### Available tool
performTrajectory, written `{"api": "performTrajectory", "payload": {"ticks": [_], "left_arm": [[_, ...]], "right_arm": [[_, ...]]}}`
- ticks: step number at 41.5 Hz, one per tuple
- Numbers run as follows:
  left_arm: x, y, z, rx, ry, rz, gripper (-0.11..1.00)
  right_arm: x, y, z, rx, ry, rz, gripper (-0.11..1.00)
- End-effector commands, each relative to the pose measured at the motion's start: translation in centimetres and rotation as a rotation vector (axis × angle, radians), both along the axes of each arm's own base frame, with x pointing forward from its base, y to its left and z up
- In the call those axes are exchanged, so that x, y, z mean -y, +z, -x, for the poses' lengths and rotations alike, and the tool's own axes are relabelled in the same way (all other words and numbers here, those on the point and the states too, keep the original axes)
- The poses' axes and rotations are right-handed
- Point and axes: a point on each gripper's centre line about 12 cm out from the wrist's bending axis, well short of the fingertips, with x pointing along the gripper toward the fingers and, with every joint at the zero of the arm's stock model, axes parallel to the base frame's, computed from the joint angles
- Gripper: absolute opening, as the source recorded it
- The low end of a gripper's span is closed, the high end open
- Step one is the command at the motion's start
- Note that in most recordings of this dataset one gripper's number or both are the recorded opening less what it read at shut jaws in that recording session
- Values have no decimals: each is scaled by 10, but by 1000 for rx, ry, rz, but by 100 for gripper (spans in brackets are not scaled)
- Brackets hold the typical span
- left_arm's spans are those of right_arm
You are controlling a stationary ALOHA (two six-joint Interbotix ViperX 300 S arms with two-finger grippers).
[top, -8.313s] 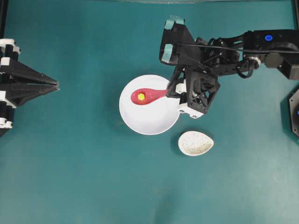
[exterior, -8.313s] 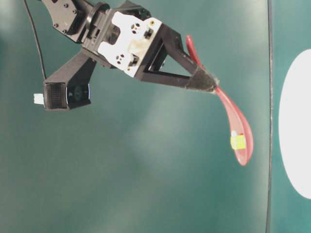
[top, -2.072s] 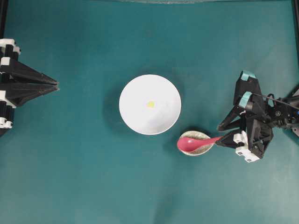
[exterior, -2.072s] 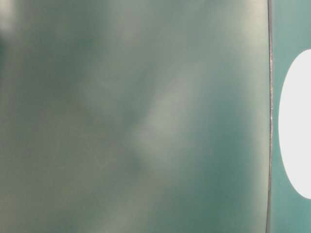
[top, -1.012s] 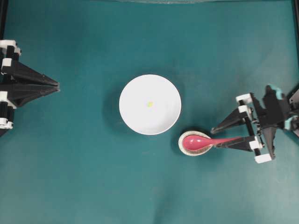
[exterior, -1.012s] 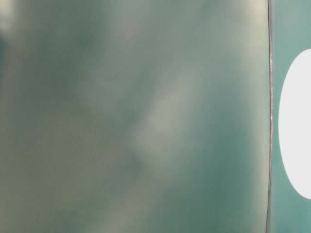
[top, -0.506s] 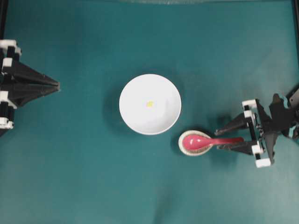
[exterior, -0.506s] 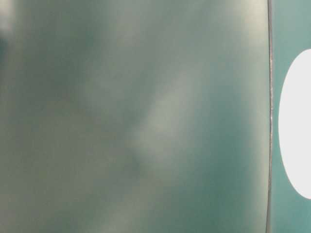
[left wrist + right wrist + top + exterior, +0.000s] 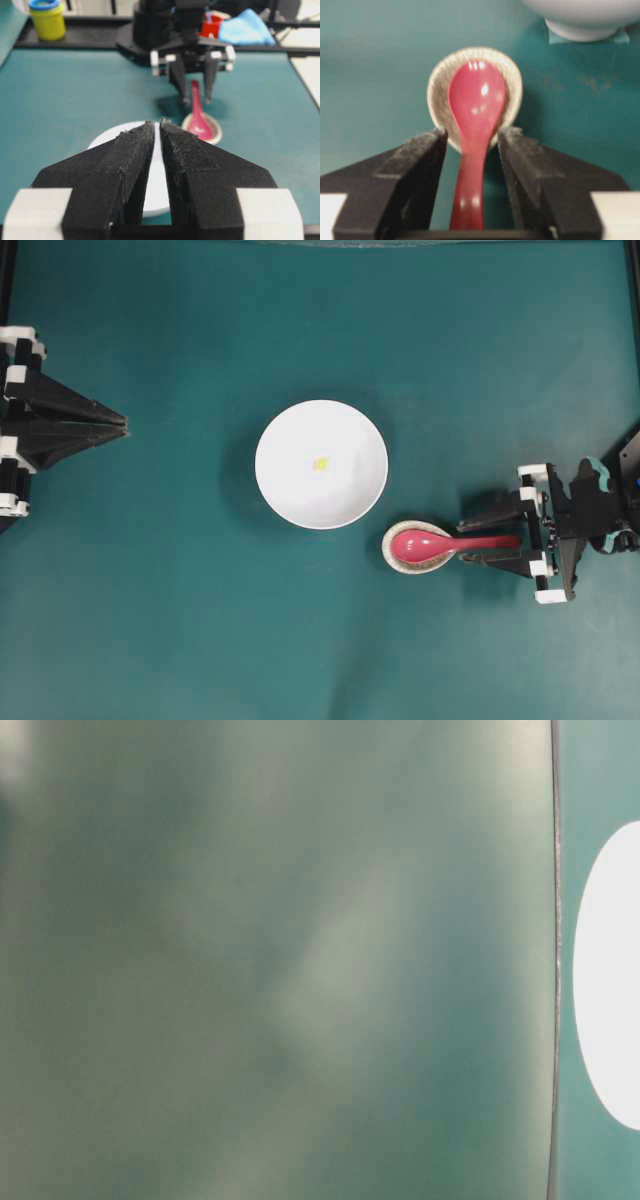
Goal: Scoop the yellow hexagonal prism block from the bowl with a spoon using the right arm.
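Note:
The yellow block (image 9: 320, 464) rests away from the white bowl's side (image 9: 268, 447), so the block will slide toward that side before it goes into the pink-red spoon when the robot pushes.
The yellow hexagonal prism block (image 9: 320, 464) lies inside the white bowl (image 9: 290, 490) at the table's middle. The bowl also shows in the left wrist view (image 9: 102, 144) and the right wrist view (image 9: 585, 17). The pink-red spoon (image 9: 430, 543) lies with its scoop in the speckled spoon rest (image 9: 398, 558). My right gripper (image 9: 467, 540) is open, one finger on each side of the handle, with gaps on both sides in the right wrist view (image 9: 471, 134). My left gripper (image 9: 122, 423) is shut and empty at the far left.
Behind the table's far edge, in the left wrist view, stand a yellow container (image 9: 46, 19), a blue cloth (image 9: 245, 27) and a red object (image 9: 212, 22). The table-level view is a teal blur with the bowl's edge (image 9: 610, 970) at the right.
The block is back in the bowl. My right gripper set the spoon on the spoon rest, opened and let go. It has barely moved in the last half second. The left arm is still.

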Motion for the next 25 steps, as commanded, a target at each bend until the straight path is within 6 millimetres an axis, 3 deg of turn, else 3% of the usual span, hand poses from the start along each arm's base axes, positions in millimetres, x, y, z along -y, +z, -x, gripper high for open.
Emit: {"api": "performTrajectory", "payload": {"ticks": [1, 25], "left_arm": [[0, 8, -3, 18, -1, -3, 13], [0, 8, -3, 18, -1, -1, 13]], "right_arm": [[-1, 0, 0, -10, 1, -1, 52], [-4, -1, -1, -23, 23, 38, 51]]}}
